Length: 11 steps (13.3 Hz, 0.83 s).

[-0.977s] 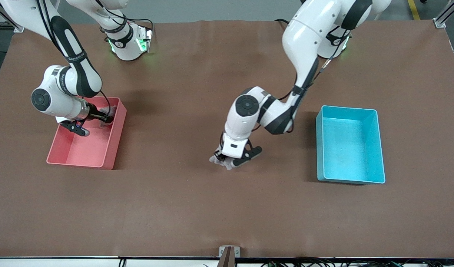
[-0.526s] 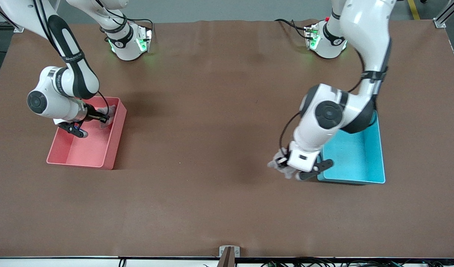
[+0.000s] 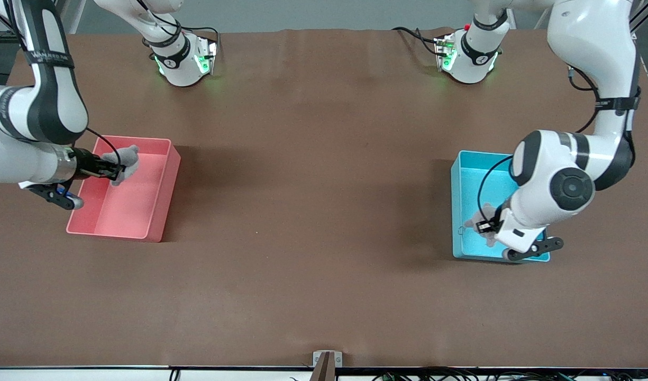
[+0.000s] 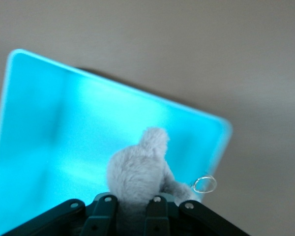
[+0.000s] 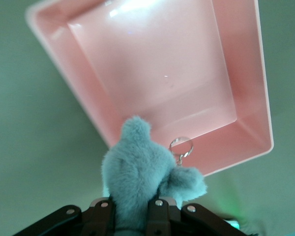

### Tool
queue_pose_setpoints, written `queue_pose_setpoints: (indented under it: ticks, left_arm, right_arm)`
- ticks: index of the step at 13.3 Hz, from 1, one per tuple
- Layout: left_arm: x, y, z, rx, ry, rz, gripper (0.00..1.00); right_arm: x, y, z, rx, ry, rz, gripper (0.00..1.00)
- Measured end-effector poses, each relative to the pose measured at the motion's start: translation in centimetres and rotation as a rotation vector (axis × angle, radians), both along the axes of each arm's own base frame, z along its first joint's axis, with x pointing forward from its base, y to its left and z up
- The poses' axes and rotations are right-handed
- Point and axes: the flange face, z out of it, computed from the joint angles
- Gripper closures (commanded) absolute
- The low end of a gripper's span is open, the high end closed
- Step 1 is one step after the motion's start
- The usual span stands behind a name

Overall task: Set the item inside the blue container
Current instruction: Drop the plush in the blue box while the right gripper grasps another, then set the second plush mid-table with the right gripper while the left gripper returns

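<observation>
The robot's right gripper is holding a grey plush over the pink bin [image 3: 130,160], far away from the blue container, so it should put that plush down in the middle of the table [image 3: 309,212] for the left gripper.
The blue container [image 3: 480,180] stands toward the left arm's end of the table. My left gripper [image 3: 486,227] hangs over the part of it nearest the front camera, shut on a grey plush toy [image 3: 477,218]. In the left wrist view the plush [image 4: 137,169] sticks out from between the fingers of the gripper [image 4: 131,202], with its metal key ring [image 4: 204,184] beside it and the blue container [image 4: 64,123] below. My right gripper [image 3: 112,170] is shut on a second grey plush [image 3: 125,157] above the pink bin [image 3: 128,211].
The right wrist view has that second plush [image 5: 135,169] in my right gripper [image 5: 132,204], its key ring [image 5: 181,145] dangling over the pink bin [image 5: 162,73]. Both bins hold nothing on their floors. Brown table [image 3: 313,185] stretches between them.
The left arm has swung with its plush from the middle of the table to over the blue container. The right arm has lifted its plush higher over the pink bin and drawn back.
</observation>
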Motion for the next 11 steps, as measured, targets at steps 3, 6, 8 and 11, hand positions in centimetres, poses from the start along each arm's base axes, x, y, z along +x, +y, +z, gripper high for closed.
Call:
queue_pose_setpoints:
  ticks: [3,6,8,11]
  left_arm:
    - [-0.9,4.0,-2.3,-0.002,0.054,0.003,0.00]
    - [-0.9,5.2,-2.3,-0.004,0.066,0.003,0.00]
    - [-0.4,4.9,-0.5,-0.004,0.073,0.000,0.00]
    - [0.6,3.8,4.6,-0.005,0.084,-0.011,0.00]
  right_arm:
    - [0.9,8.9,2.1,-0.047,-0.038,-0.072,0.97]
    - [1.1,18.3,2.3,-0.050,-0.096,-0.160,0.97]
    - [1.2,23.6,0.6,-0.058,-0.144,-0.221,0.97]
    - [1.3,31.9,-3.7,-0.077,-0.190,-0.324,0.97]
